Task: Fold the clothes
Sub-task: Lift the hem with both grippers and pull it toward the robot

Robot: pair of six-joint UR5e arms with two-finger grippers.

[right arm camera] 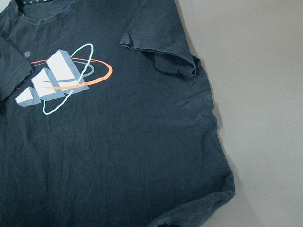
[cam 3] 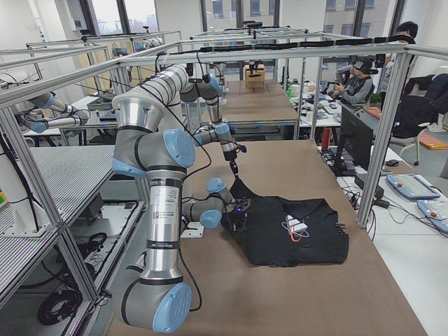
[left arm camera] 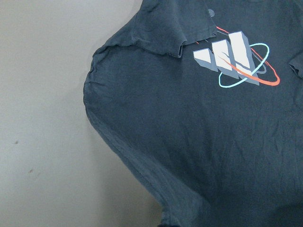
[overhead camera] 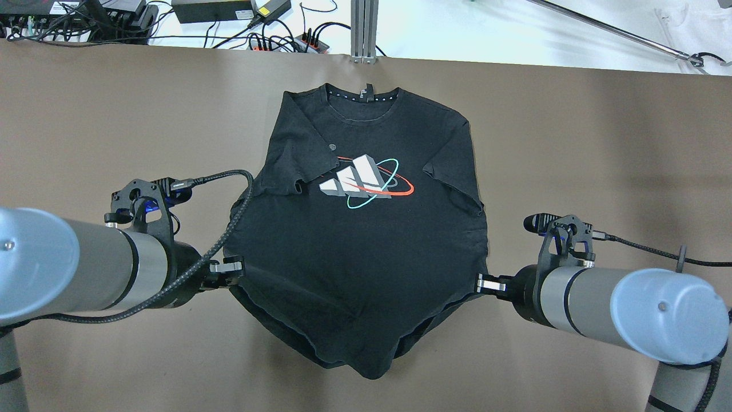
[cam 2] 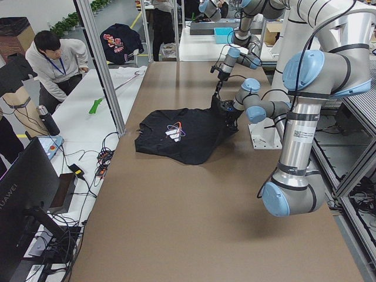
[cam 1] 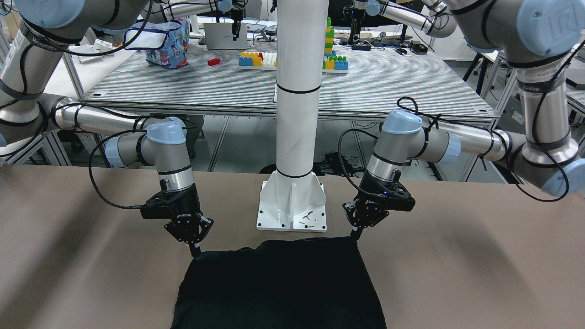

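Observation:
The T-shirt's hem sags between my left gripper and my right gripper. Both grippers should therefore pull the T-shirt back toward the white pillar [cam 1: 292, 204] before they fold the hem to the T-shirt's collar.
The clothes are one black T-shirt [overhead camera: 354, 246] with a white, red and teal logo [overhead camera: 366, 183] on the chest. It lies face up on the brown table, collar at the far side, both sleeves folded inward. My left gripper [overhead camera: 233, 269] is shut on the hem corner at the overhead view's left. My right gripper [overhead camera: 482, 282] is shut on the opposite hem corner. Between them the hem sags toward me. From the front, the left gripper [cam 1: 355, 236] and right gripper [cam 1: 195, 249] pinch the shirt [cam 1: 279, 288] at its two near corners. Both wrist views show fabric and bare table.
A white pillar with a bolted base plate [cam 1: 292, 212] stands just behind the shirt's hem, between my arms. Bare brown table [overhead camera: 600, 143] spreads on both sides. Cables and power strips [overhead camera: 269, 40] lie past the far edge. A person [cam 2: 56, 59] sits beyond it.

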